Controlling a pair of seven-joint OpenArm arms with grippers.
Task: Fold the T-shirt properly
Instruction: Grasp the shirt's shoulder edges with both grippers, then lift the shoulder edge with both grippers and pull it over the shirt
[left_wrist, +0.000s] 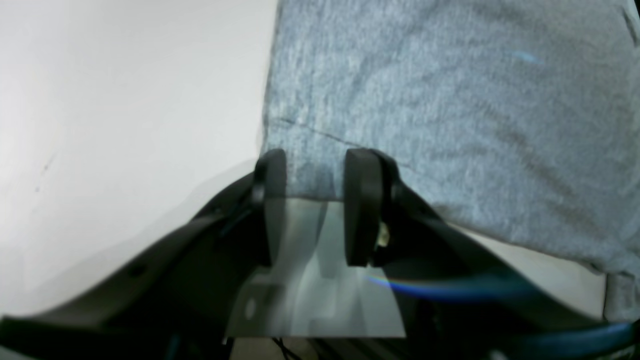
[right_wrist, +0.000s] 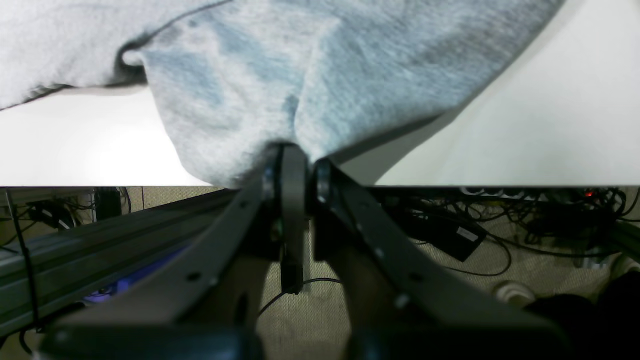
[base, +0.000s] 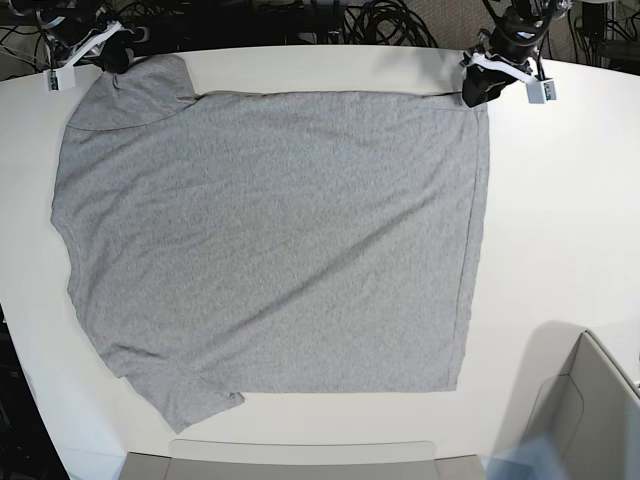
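Note:
Next, I move my left gripper further in over the T-shirt (base: 463, 119) and close it before folding, because the hem corner (base: 483, 106) is only a little way in between its open fingers.
The heather-grey T-shirt (base: 270, 230) lies spread flat on the white table (base: 560, 200), plain side up, with no lettering showing. At its far right corner in the base view is my left gripper (base: 478, 90). In the left wrist view this gripper (left_wrist: 317, 160) is open, and the shirt's (left_wrist: 450, 100) hem corner lies loose between its fingertips. At the far left corner is my right gripper (base: 118, 58). The right wrist view shows that gripper (right_wrist: 302, 155) shut on a bunched fold of the T-shirt (right_wrist: 300, 65), right at the table's edge.
A grey open box (base: 590, 420) stands at the near right corner, and a flat grey piece (base: 280, 462) lies along the near edge. Cables (base: 330, 20) run behind the table. Bare table surface lies to the right of the shirt.

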